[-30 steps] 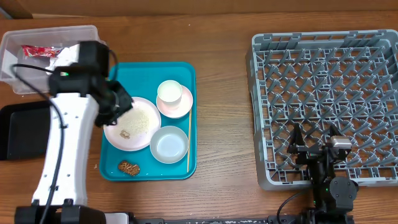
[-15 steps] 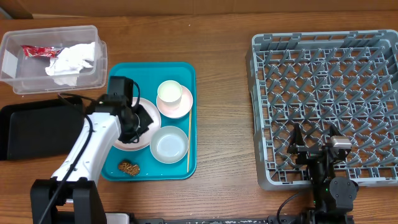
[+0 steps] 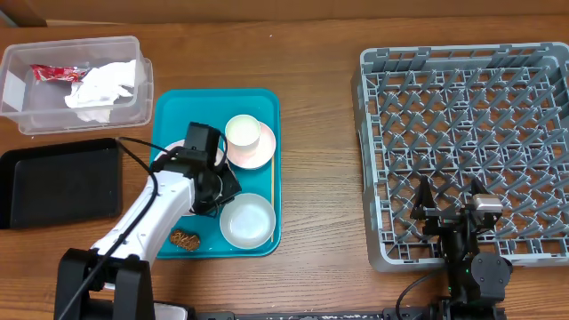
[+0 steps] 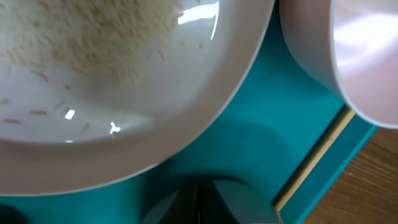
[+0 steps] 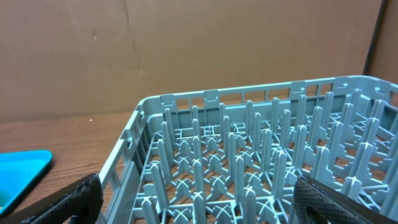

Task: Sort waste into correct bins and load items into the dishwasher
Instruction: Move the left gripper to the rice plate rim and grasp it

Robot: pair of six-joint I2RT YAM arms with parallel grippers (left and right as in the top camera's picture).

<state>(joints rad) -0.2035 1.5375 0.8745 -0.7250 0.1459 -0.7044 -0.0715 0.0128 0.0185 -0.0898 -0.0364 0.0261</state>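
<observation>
My left gripper, closed over the teal tray (image 4: 214,152) outside the plate's rim, should open and straddle that rim (image 4: 198,132) before I carry the plate to the black tray.
My left gripper (image 3: 220,184) (image 4: 200,202) is shut, empty, low over the teal tray (image 3: 178,107) between the plate and the bowl. The pale plate (image 4: 124,124) carries rice grains (image 4: 74,50); overhead my arm hides most of the plate (image 3: 166,153). The white bowl (image 3: 247,220) (image 4: 354,56) lies just right of the fingers. A cup (image 3: 242,131) stands on the pink saucer (image 3: 260,151). A brown food lump (image 3: 185,238) lies at the tray's front. The clear tub (image 3: 36,116) holds the red wrapper (image 3: 53,73) and tissues (image 3: 102,84). My right gripper (image 3: 449,211) (image 5: 205,208) hangs open over the grey dish rack (image 3: 471,80) (image 5: 249,155).
A black tray (image 3: 62,182) lies left of the teal tray, below the tub. A chopstick (image 3: 270,191) (image 4: 317,162) lies along the teal tray's right edge. Bare wooden table separates the tray from the rack.
My left arm came down from above the plate towards the tray's middle, and its gripper closed. The bowl shifted slightly towards the tray's front right. The right arm stayed still.
</observation>
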